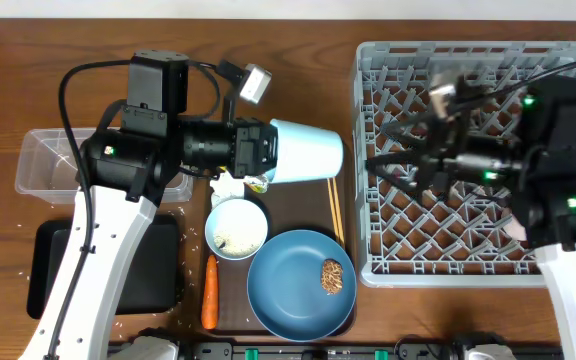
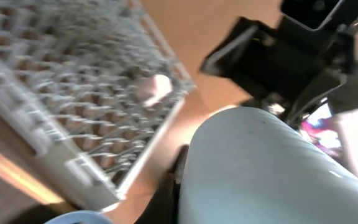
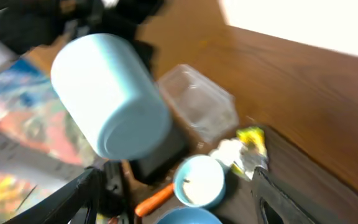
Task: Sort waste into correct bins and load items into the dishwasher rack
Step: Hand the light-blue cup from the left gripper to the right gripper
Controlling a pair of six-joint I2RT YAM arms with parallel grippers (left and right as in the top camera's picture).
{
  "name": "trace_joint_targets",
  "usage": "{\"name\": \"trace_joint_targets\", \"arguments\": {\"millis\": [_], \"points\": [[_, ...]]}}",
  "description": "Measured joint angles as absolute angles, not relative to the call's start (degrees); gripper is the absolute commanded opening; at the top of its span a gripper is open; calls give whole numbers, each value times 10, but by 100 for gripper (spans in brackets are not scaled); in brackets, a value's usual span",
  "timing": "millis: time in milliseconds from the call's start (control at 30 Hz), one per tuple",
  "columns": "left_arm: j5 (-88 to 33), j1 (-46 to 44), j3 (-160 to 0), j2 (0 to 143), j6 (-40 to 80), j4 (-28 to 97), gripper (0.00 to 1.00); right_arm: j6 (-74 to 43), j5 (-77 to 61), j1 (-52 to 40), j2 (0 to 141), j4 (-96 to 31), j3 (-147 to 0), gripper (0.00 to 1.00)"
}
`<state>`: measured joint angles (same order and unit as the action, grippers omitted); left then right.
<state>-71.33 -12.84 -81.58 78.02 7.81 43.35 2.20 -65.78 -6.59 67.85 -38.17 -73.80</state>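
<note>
Next, I take the cup's loose end (image 1: pixel 332 154) with my right gripper and load it, since my left gripper holds the light-blue cup (image 1: pixel 300 152) short of the grey dishwasher rack.
My left gripper (image 1: pixel 264 151) is shut on the light-blue cup (image 1: pixel 308 152), held on its side in the air above the serving tray's far end. The cup (image 2: pixel 272 168) fills the lower right of the left wrist view and shows in the right wrist view too (image 3: pixel 110 99). My right gripper (image 1: pixel 393 165) hangs open and empty over the grey dishwasher rack's (image 1: pixel 468 60) left side, pointing at the cup. On the tray lie the blue plate (image 1: pixel 288 290) with a brown food lump (image 1: pixel 334 277), light-blue bowl (image 1: pixel 236 228), carrot (image 1: pixel 209 292), chopsticks (image 1: pixel 335 210), wrapper (image 1: pixel 258 183) and crumpled paper (image 1: pixel 226 187).
The clear tub (image 1: pixel 43 160) stands at the far left, with the black tray (image 1: pixel 153 280) in front of it, partly under my left arm. The dark brown serving tray (image 1: pixel 303 205) lies between the bins and the rack. A pinkish thing (image 1: pixel 518 232) sits in the rack's right part.
</note>
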Motion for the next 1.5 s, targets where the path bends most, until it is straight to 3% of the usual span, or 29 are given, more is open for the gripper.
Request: {"name": "trace_joint_targets", "arguments": {"millis": [300, 567, 867, 1067, 1200, 1233, 1300, 1500], "points": [[-824, -125, -816, 780, 105, 396, 6, 26, -685, -158, 678, -280, -738, 79], [-853, -126, -816, 780, 122, 384, 6, 32, -681, -204, 679, -242, -738, 78], [-872, -126, -816, 780, 131, 383, 6, 34, -661, -229, 682, -178, -738, 63], [-874, -126, -816, 780, 131, 383, 6, 29, -654, -232, 682, -174, -738, 60], [-877, -123, -816, 780, 131, 383, 7, 24, -646, -236, 682, -169, -738, 50], [-877, -122, -816, 780, 131, 383, 12, 22, -645, -236, 682, -169, -738, 46], [-877, -122, -816, 780, 130, 382, 39, 21, -643, -238, 682, -168, -738, 41], [-860, -125, -816, 780, 134, 383, 51, 21, -607, -252, 683, -200, -738, 38]]}}
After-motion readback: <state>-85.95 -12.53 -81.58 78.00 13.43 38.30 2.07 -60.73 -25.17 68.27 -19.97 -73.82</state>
